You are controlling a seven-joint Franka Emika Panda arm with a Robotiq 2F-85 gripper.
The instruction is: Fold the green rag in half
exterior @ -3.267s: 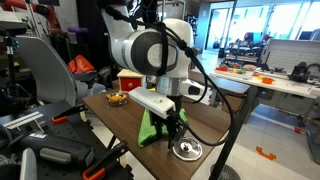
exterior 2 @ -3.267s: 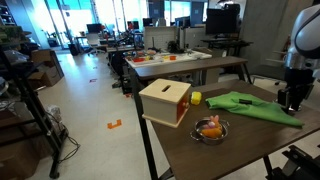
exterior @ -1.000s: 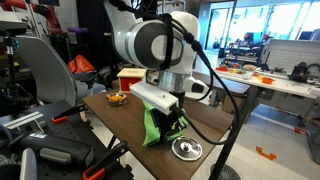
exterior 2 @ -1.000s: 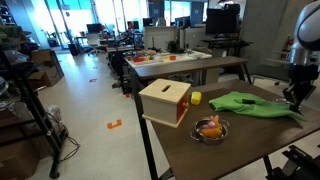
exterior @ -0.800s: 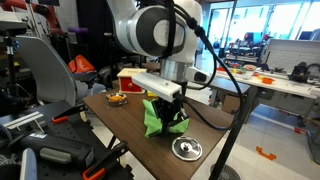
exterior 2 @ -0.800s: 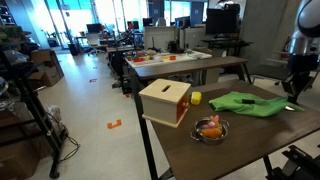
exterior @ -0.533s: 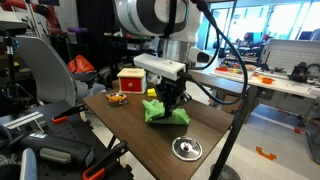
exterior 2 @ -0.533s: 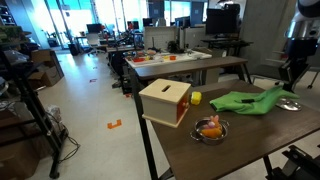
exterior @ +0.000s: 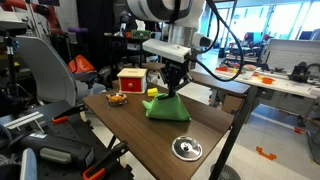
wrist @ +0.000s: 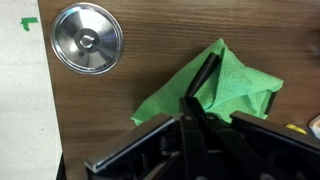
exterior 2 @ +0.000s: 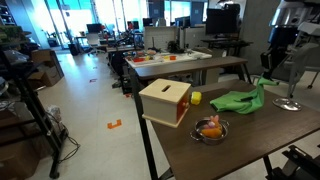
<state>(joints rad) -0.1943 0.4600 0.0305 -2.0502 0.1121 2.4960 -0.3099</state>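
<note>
The green rag's raised edge is pinched in my gripper above the rag's resting part. I should keep bringing that edge over and down until it touches the rag below.
The green rag hangs in a tent shape over the wooden table, one edge lifted and the rest resting on the tabletop. My gripper is shut on that raised edge, above the cloth. In an exterior view the rag rises at its far end to the gripper. The wrist view shows the closed black fingers pinching the rag, which spreads out crumpled beneath them.
A round metal disc lies on the table beside the rag. A wooden box with a red front, a small yellow-green object and a bowl with orange contents stand at the other end.
The gripper has risen and carried the rag's pinched edge away from the metal disc, toward the wooden box. The cloth has been drawn up and over itself.
</note>
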